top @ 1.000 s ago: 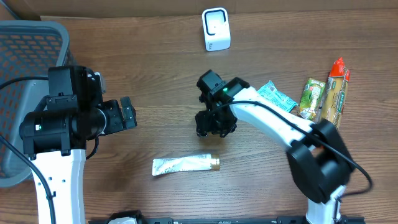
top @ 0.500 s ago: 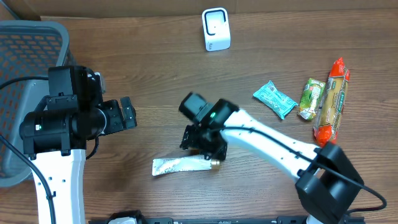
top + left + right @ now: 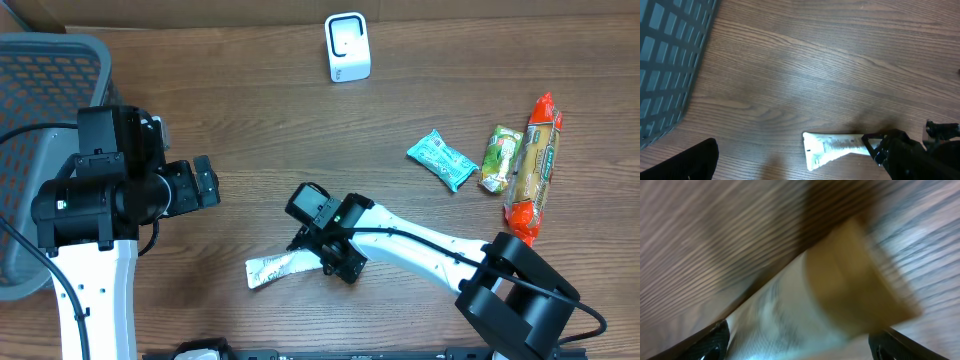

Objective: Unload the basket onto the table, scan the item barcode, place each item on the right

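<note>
Next, my right gripper turns the tube by its gold cap (image 3: 842, 275) until the flat end faces the front edge, since the tube's flat end (image 3: 257, 272) points toward the basket.
A white tube (image 3: 272, 268) with a gold cap lies on the wooden table near the front edge, slightly slanted. My right gripper (image 3: 328, 256) is low over its cap end and hides the cap from overhead. In the right wrist view the tube (image 3: 785, 325) and its gold cap (image 3: 860, 290) fill the space between my two black fingertips (image 3: 710, 342), blurred, with no clear gap on either side; my right gripper (image 3: 800, 347) is open. The left wrist view shows the tube (image 3: 832, 146) beside the right gripper (image 3: 892, 150). My left gripper (image 3: 205, 180) hovers open and apart from it at the left.
A white scanner (image 3: 347, 47) stands at the back centre. A grey mesh basket (image 3: 40, 70) fills the far left. A teal packet (image 3: 441, 159), a green packet (image 3: 499, 157) and a long orange-red packet (image 3: 533, 170) lie at the right.
My right arm swung from the table's centre down and left onto the tube's cap end, its jaws widening. The tube now lies slanted rather than level. The left arm has not moved.
</note>
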